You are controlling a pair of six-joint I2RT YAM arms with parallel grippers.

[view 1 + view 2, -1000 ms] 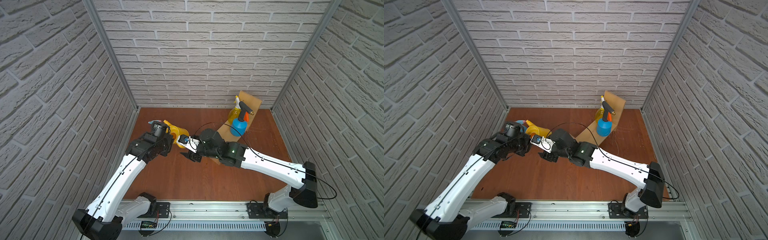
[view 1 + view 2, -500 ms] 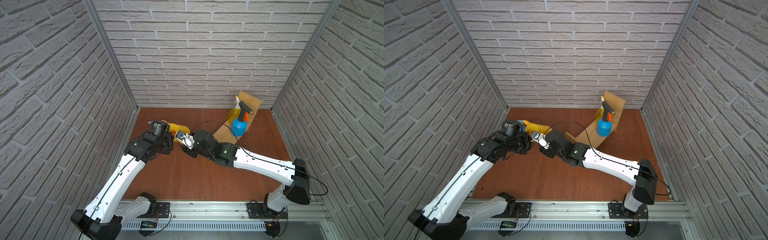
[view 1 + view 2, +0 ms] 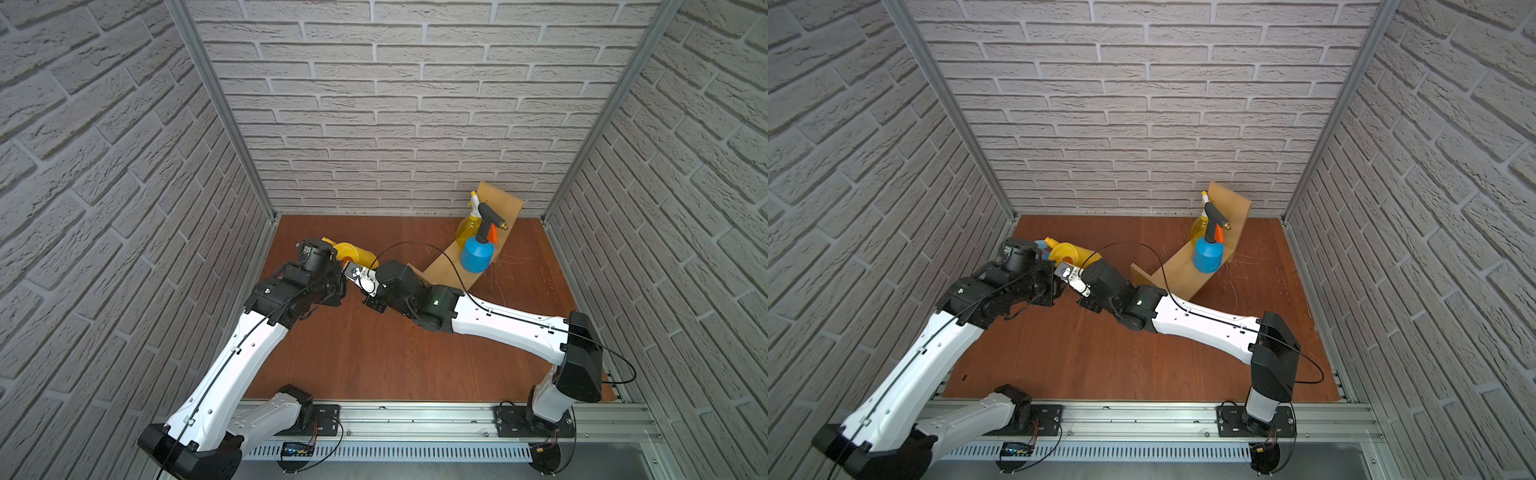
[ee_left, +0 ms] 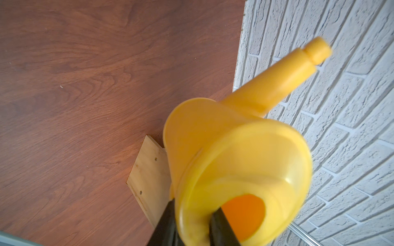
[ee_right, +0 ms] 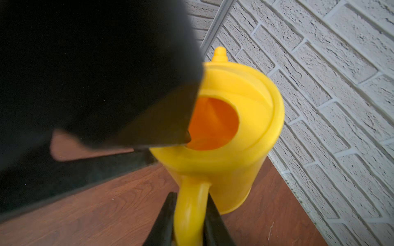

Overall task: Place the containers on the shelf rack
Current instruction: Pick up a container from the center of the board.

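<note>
The can's rim (image 4: 192, 192) is held in my left gripper, so next my left gripper opens and moves back before my right gripper carries the can by its handle (image 5: 192, 200) to the rack.
The yellow watering can (image 3: 351, 251) (image 3: 1073, 253) hangs between my two arms at the left of the table. My left gripper (image 4: 193, 213) is shut on the can's top rim (image 4: 234, 159), one finger inside the opening. My right gripper (image 5: 189, 204) is shut on the can's handle (image 5: 191, 204). The plywood shelf rack (image 3: 451, 259) (image 3: 1177, 270) stands diagonally at the back right. On it stand the blue pressure sprayer (image 3: 477, 255) (image 3: 1208, 257) and, behind it, the translucent yellow spray bottle (image 3: 466, 228) (image 3: 1200, 226). A sliver of light-blue plastic (image 3: 1040, 246) shows behind my left wrist.
Brick-patterned walls close in the brown wooden table (image 3: 374, 353) on three sides; the can's spout points at the left wall. My left arm's black body (image 5: 96, 74) fills much of the right wrist view. The rack's near end panel (image 4: 149, 170) lies just beyond the can.
My right gripper has moved left up to the watering can and closed on its handle. My left gripper has kept its hold on the rim.
</note>
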